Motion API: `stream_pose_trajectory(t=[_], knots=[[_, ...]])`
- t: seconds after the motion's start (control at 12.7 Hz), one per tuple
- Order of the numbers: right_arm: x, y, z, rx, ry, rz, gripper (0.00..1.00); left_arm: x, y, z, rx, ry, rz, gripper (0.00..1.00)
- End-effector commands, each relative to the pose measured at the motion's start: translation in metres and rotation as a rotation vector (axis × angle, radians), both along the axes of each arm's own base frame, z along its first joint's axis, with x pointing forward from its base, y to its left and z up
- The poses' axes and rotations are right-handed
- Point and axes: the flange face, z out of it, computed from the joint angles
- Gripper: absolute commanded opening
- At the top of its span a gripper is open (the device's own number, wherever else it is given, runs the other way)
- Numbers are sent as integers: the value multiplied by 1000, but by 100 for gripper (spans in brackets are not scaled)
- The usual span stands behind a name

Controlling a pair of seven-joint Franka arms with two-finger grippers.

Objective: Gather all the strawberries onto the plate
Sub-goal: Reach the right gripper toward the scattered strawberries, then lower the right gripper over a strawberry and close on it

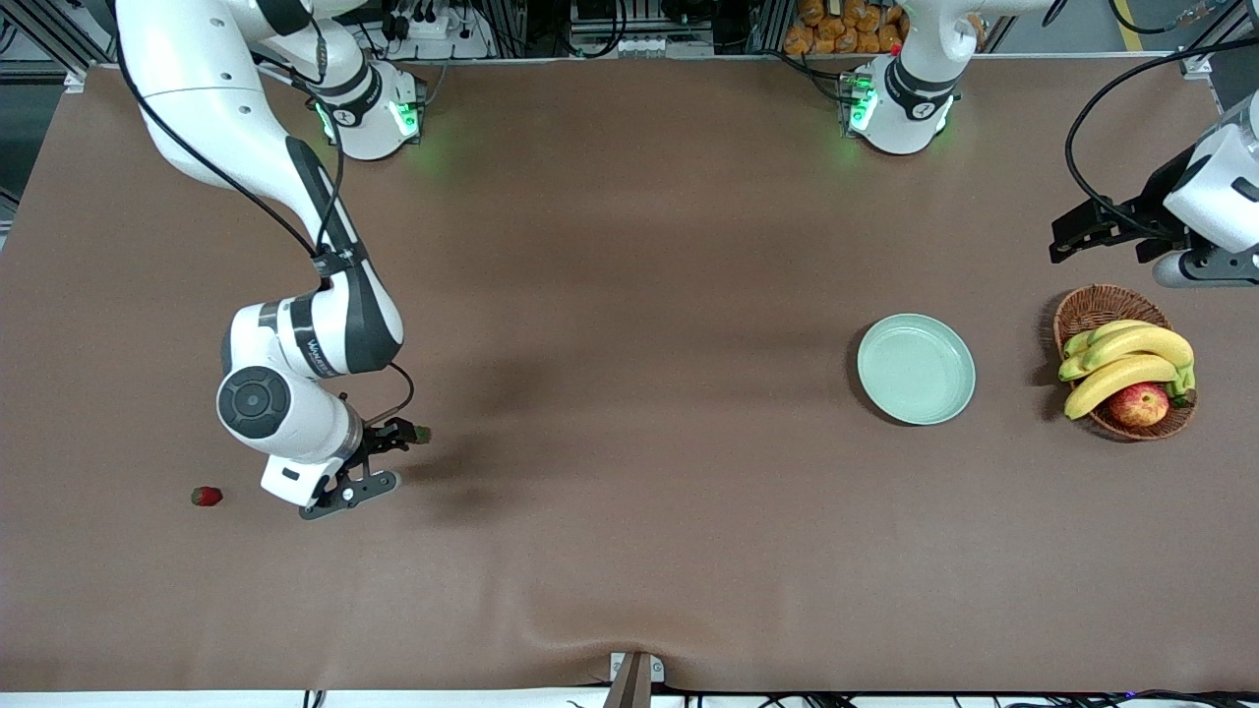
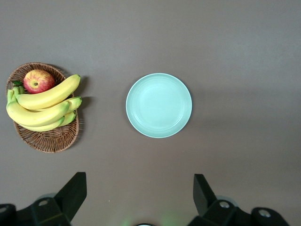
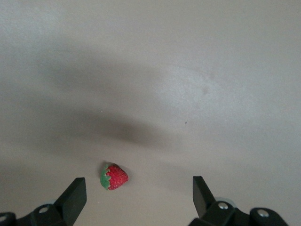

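The strawberry lies [image 3: 114,177] near one finger of my open right gripper. I should therefore turn my right gripper and center it over the strawberry before I close it.
One strawberry [image 1: 206,496] lies on the brown table near the right arm's end. A second strawberry [image 1: 422,434] shows beside my right gripper's tips. In the right wrist view this strawberry [image 3: 113,176] lies on the table between the spread fingers, close to one of them. A third is out of view. My right gripper [image 1: 398,440] [image 3: 138,195] is open, empty and low over the table. The mint-green plate [image 1: 916,370] [image 2: 159,105] holds nothing. My left gripper [image 1: 1070,236] [image 2: 138,197] is open and empty, high above the table by the basket.
A brown wicker basket [image 1: 1102,307] [image 2: 47,139] with bananas [image 1: 1126,366] and a red-yellow apple [image 1: 1139,404] stands beside the plate toward the left arm's end. A ridge in the table cover runs near the front edge.
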Motion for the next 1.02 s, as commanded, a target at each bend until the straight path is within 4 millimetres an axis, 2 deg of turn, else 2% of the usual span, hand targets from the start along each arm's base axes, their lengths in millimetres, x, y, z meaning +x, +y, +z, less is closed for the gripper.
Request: stream_pose_trajectory(t=[0.0,0.08,0.31,0.47,0.55,0.71,0.94], knots=[[1,14,13,7,-25,102,100,-2,-1,-4,-14,-17,-17,100],[-2,35,17,26,-38,164,100,-2,-1,-3,-14,-20,-17,100],[-4,49,13,34,-64,263,100,0,-2,-5,-14,-20,-18,100],[-6,47,7,24,-57,407,100,3,-5,-7,-15,-33,-22,100],[-5,39,5,18,-46,492,100,4,-6,-9,-15,-32,-25,100],[-5,6,-9,18,-6,613,100,5,-6,-10,-15,-30,-24,100],[-21,8,-36,20,24,656,100,7,-8,-12,-15,-33,-27,100]])
